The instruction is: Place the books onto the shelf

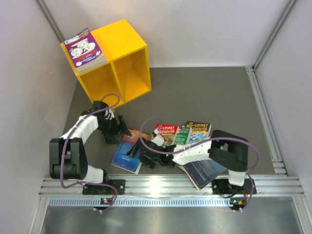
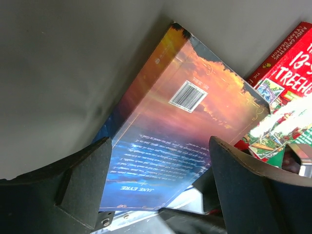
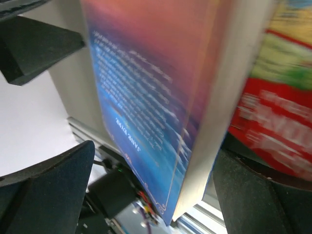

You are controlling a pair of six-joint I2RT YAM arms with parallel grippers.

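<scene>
The flat blue-and-orange book's cover (image 1: 127, 150) is under my left gripper, so my left gripper should move away while my right gripper lifts the page edge (image 3: 225, 105), and then take the book's spine.
The yellow shelf (image 1: 119, 53) stands at the back left with a purple book (image 1: 85, 49) lying on its top; both compartments look bare. A blue-and-orange book (image 1: 126, 155) (image 2: 180, 131) (image 3: 146, 97) lies near the front between the two arms. My left gripper (image 1: 119, 129) (image 2: 158, 180) hangs open over its far end. From the right, my right gripper (image 1: 138, 155) (image 3: 151, 190) straddles its page edge with wide open jaws. A red Treehouse book (image 1: 165, 130) (image 2: 287, 73), a green book (image 1: 183, 136) and another Treehouse book (image 1: 197, 130) lie to the right.
A dark blue book (image 1: 207, 170) lies under my right arm by the aluminium rail (image 1: 170, 185) at the near edge. Grey walls close in the left, back and right sides, with a metal track (image 1: 265, 122) along the right.
</scene>
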